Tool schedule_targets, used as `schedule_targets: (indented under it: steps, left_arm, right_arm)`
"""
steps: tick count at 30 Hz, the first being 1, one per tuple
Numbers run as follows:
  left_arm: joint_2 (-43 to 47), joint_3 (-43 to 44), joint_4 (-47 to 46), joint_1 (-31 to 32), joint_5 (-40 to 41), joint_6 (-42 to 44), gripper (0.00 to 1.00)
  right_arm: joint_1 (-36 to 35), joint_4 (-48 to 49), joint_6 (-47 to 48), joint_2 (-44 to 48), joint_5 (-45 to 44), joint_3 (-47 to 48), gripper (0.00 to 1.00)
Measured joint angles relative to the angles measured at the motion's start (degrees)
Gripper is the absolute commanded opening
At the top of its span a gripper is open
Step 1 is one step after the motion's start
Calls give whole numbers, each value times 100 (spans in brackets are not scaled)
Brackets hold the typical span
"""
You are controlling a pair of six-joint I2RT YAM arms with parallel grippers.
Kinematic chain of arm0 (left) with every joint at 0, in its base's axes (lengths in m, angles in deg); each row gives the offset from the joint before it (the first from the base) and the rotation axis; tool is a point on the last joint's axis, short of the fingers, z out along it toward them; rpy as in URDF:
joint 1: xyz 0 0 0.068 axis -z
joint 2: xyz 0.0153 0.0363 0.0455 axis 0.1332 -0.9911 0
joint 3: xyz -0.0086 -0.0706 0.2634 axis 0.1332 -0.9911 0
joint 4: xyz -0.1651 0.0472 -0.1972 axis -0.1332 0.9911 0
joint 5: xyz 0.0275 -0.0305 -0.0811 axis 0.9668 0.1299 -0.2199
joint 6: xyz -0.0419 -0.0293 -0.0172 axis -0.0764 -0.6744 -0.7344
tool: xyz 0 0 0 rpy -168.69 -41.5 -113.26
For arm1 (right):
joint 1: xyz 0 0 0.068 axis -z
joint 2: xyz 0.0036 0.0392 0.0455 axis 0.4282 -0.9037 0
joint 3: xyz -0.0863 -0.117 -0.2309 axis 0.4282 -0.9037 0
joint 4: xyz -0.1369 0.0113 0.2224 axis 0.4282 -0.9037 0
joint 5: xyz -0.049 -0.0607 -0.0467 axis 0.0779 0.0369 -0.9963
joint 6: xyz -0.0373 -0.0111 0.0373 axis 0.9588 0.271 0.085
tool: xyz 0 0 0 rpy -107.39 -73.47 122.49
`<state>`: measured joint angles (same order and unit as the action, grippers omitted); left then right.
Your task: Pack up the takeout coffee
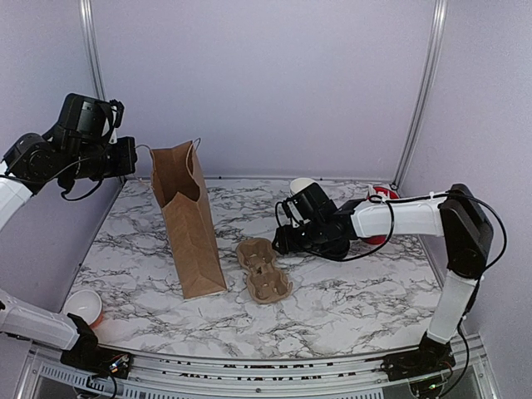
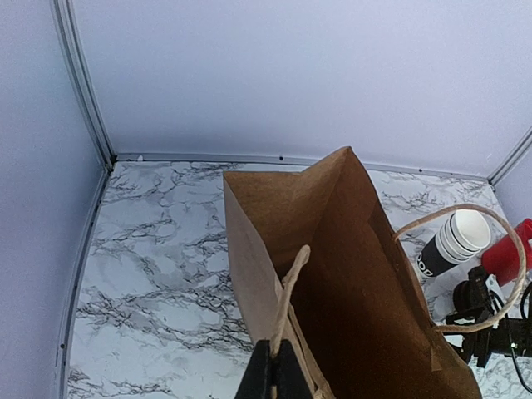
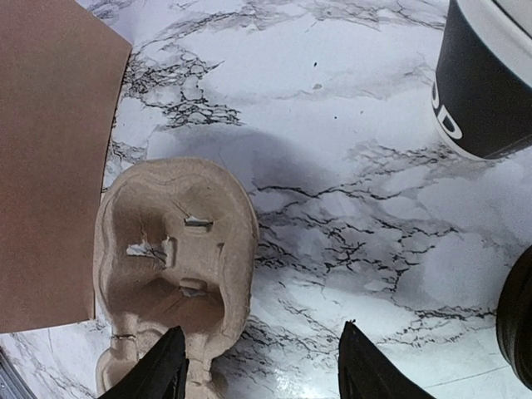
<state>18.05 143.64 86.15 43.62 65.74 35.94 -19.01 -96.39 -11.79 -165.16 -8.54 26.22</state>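
The bag's opening (image 1: 177, 173) points up, well above the cup carrier (image 1: 264, 270), so next I tip the bag with my left gripper until its opening faces the cup carrier.
The takeout coffee is out of view. A tall brown paper bag (image 1: 189, 224) stands open on the marble table (image 1: 349, 291). My left gripper (image 2: 273, 370) is shut on the bag's near twine handle (image 2: 291, 291), at the bag's top edge. From above, the left gripper (image 1: 133, 158) is high at the bag's upper left. My right gripper (image 3: 262, 366) is open and holds nothing. It hovers low over the marble beside a moulded pulp cup carrier (image 3: 174, 241). In the top view the right gripper (image 1: 283, 237) is just right of that carrier (image 1: 263, 270).
A stack of nested black cups with white rims (image 2: 453, 241) stands behind the right arm, next to a red cup (image 2: 511, 253). A cup with a white inside (image 1: 83, 306) sits at the near left corner. A dark rounded shape (image 3: 519, 324) at the right wrist view's edge is unidentifiable.
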Motion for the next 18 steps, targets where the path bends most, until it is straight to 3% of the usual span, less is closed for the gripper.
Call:
schedule_targets:
  steps: [18]
  left_arm:
    - [149, 369, -125, 0, -44, 927, 0]
  right_arm:
    - [-42, 455, -332, -1038, 605, 293, 47]
